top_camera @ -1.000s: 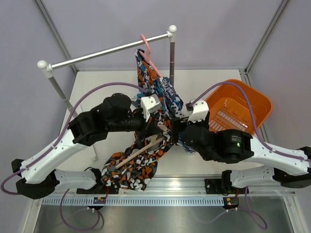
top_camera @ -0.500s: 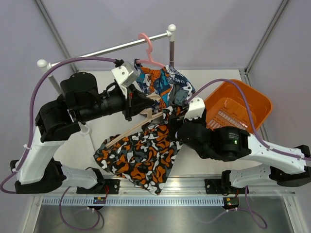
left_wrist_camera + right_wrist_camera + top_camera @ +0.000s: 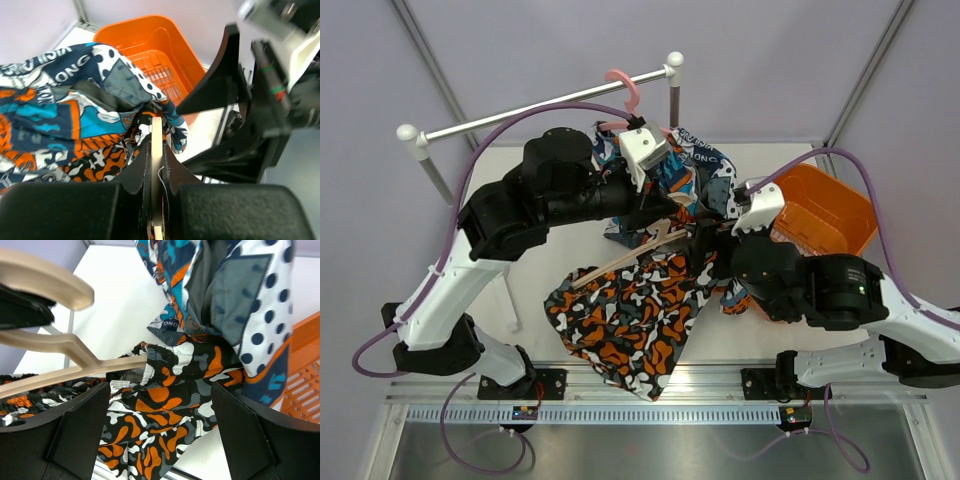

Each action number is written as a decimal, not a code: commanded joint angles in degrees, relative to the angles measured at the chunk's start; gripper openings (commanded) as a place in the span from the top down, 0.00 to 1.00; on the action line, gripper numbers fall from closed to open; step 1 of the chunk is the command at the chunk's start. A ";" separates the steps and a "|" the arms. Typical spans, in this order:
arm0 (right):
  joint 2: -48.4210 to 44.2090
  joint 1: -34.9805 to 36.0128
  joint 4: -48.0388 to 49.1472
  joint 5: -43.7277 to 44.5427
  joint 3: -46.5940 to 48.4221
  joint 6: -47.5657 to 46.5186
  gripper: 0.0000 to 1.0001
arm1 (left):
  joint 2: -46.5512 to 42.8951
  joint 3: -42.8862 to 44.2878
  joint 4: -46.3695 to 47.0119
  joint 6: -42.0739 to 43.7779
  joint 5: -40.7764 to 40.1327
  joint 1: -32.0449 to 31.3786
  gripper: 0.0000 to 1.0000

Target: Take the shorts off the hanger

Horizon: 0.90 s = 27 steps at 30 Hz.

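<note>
I should hold their waistband (image 3: 172, 362) with my right gripper while my left gripper pulls the hanger back out, because the camouflage shorts are still wrapped around the wooden hanger's arm (image 3: 139, 362).
My left gripper (image 3: 658, 215) is shut on a beige wooden hanger (image 3: 620, 262), whose bar sits between the jaws in the left wrist view (image 3: 156, 145). The orange, black, white and grey camouflage shorts (image 3: 635, 320) hang from this hanger and drape toward the near edge. The blue, teal and orange print shorts (image 3: 685, 178) hang bunched from a pink hanger (image 3: 623, 92) on the rail. My right gripper (image 3: 705, 242) is open, its jaws standing wide on either side of the camouflage shorts (image 3: 170, 400) just below the wooden hanger (image 3: 75, 367), gripping nothing.
A white rail (image 3: 540, 104) on two posts crosses the back of the table. An orange basket (image 3: 825, 205) sits at the right behind my right arm and also shows in the left wrist view (image 3: 145, 45). The print shorts (image 3: 235, 295) hang close above my right gripper.
My left gripper has swung right with the wooden hanger and the camouflage shorts. My right arm has shifted right and up, covering more of the basket.
</note>
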 commanded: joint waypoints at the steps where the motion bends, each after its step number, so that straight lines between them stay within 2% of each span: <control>1: -2.81 0.08 -3.88 6.19 2.87 0.93 0.09 | 0.30 4.11 7.85 2.63 6.08 -0.30 1.00; 5: -4.57 -0.01 -10.39 10.77 3.58 5.15 0.07 | 0.74 4.64 7.77 2.64 9.51 -0.30 1.00; 9: -5.37 0.08 -7.68 7.61 1.29 3.84 0.07 | -0.23 2.10 9.78 2.03 9.78 -0.30 1.00; 13: 1.39 -0.01 -8.55 6.81 4.18 4.10 0.08 | 1.52 3.66 10.84 0.28 10.13 -0.30 1.00; 17: 9.38 -0.01 -9.00 6.72 7.62 4.54 0.08 | 2.85 4.20 10.75 -0.44 6.80 -0.21 1.00; 22: 12.03 -0.71 -5.30 5.15 7.10 3.66 0.10 | 2.59 2.62 11.45 -0.61 5.65 -0.30 1.00; 27: 13.27 -1.59 -8.20 5.84 6.66 6.91 0.19 | 0.48 1.48 10.76 -0.17 3.19 -0.30 1.00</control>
